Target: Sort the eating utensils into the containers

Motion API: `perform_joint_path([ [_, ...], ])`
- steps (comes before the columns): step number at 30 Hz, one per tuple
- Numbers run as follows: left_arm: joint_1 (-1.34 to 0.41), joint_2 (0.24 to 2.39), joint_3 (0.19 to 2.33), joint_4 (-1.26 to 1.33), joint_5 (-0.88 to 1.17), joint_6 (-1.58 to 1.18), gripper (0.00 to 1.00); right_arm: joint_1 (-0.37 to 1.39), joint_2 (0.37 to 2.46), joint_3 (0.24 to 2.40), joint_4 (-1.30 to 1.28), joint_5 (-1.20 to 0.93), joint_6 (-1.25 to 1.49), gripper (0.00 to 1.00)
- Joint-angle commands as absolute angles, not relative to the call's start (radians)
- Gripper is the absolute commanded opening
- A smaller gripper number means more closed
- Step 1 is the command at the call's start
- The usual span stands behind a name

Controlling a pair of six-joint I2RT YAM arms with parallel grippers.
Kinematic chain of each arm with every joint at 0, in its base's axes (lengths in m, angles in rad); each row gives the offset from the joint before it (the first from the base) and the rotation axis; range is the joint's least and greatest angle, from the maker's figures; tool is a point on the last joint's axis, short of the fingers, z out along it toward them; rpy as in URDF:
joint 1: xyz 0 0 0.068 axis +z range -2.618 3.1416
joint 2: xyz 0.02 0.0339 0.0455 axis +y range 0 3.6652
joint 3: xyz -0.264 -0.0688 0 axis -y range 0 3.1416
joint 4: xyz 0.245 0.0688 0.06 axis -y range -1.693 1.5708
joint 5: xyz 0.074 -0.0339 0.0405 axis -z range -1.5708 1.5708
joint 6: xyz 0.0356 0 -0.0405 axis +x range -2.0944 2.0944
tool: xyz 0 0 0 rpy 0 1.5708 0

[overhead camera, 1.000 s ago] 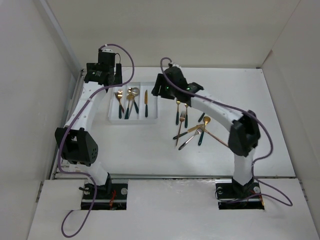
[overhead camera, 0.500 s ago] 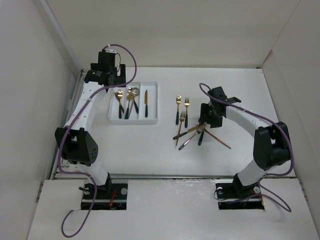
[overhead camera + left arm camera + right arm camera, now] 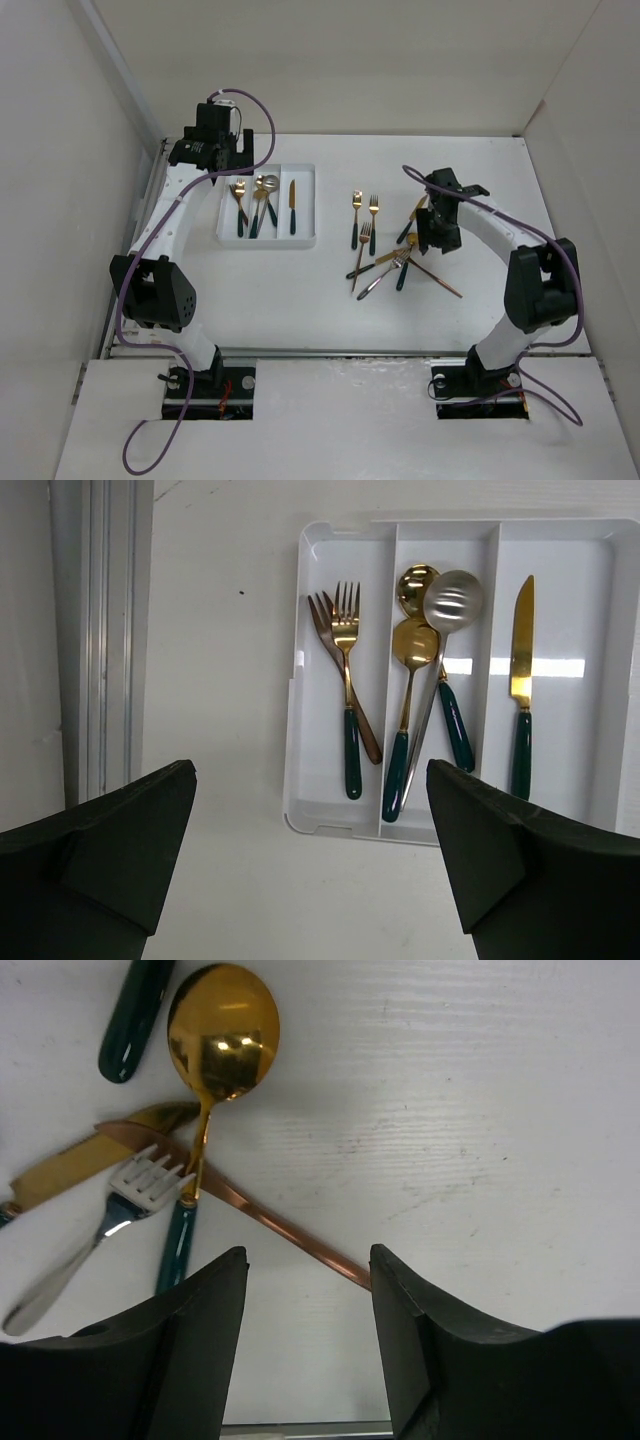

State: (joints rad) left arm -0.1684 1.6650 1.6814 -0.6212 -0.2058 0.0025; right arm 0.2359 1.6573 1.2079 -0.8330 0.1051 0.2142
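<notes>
The copper handle [image 3: 430, 274] sits clear of the gold spoon and silver fork [image 3: 403, 260], so my right gripper should go on moving to the copper handle until its fingers close.
The white cutlery tray [image 3: 305, 205] lies at the back left. In the left wrist view its left compartment [image 3: 315, 680] holds two forks [image 3: 345, 670], the middle one holds three spoons [image 3: 415, 680], and the right one holds a gold knife [image 3: 520, 680]. My left gripper [image 3: 310, 870] is open and empty, high above the tray's left end [image 3: 212, 152]. My right gripper [image 3: 308, 1330] is open and empty, low over the loose pile [image 3: 385, 262]. A gold spoon [image 3: 222, 1035], a silver fork [image 3: 100, 1220] and a copper handle [image 3: 280, 1225] lie just ahead of its fingers.
Two gold forks [image 3: 365, 215] lie side by side left of the pile. A gold knife [image 3: 415, 215] lies by the right wrist. A metal rail [image 3: 100, 630] runs along the table's left edge. White walls close in the left, back and right sides.
My right arm swung from the tray's right edge across to the loose pile at the right and came down over it. The left arm barely moved.
</notes>
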Motion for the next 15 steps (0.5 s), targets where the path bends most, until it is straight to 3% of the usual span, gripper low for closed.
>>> perform_joint_path([
  [1,-0.170,1.644,1.680,-0.618,-0.198,0.009,1.00,0.239,1.611,1.194,-0.836,0.141,0.069,0.59],
  [8,-0.170,1.635,1.690,-0.618,-0.198,0.009,1.00,0.218,1.641,1.172,-0.825,-0.029,-0.032,0.60],
  [15,-0.170,1.626,1.690,-0.609,-0.198,0.009,1.00,0.305,1.779,1.213,-0.873,0.078,-0.032,0.62],
])
